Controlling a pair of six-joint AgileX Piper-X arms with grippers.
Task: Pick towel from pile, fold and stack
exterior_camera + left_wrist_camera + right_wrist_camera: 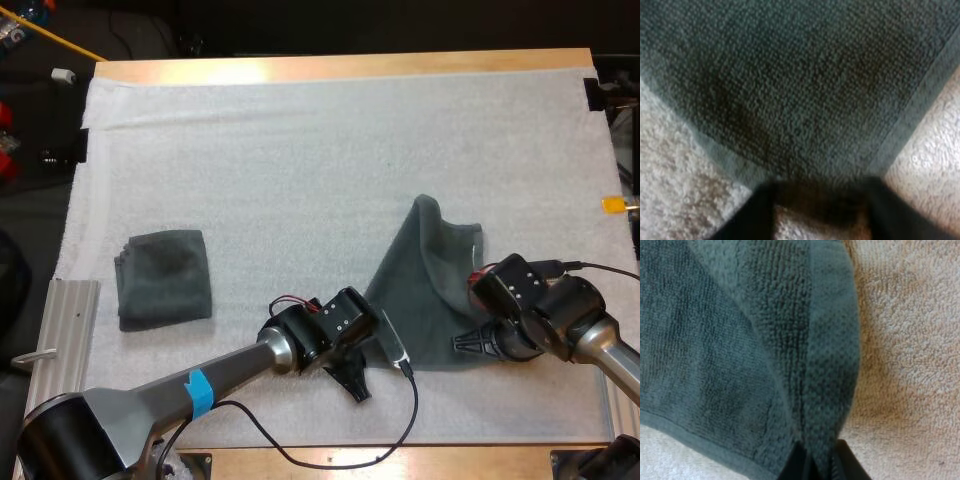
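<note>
The towel point(418, 315) will open out into a wide, slightly rippled square when I lift and spread its corners, because the loose peak point(430, 215) gathers slack cloth.
A loose dark grey-green towel point(430, 290) lies on the white mat at centre right, one part drawn up into a peak. My left gripper point(354, 382) sits low at its near left corner. In the left wrist view its fingers point(752, 217) stand apart with the towel's corner point(805, 100) between them. My right gripper point(468, 344) is at the near right edge. Its fingers point(795, 465) are shut on a folded ridge of the towel point(830, 370). A folded towel point(165, 275) rests at the left of the mat.
A metal rail point(62, 335) lies along the mat's left edge. The near table edge point(400, 462) runs close behind both grippers. Bare mat point(330, 150) stretches across the far half.
</note>
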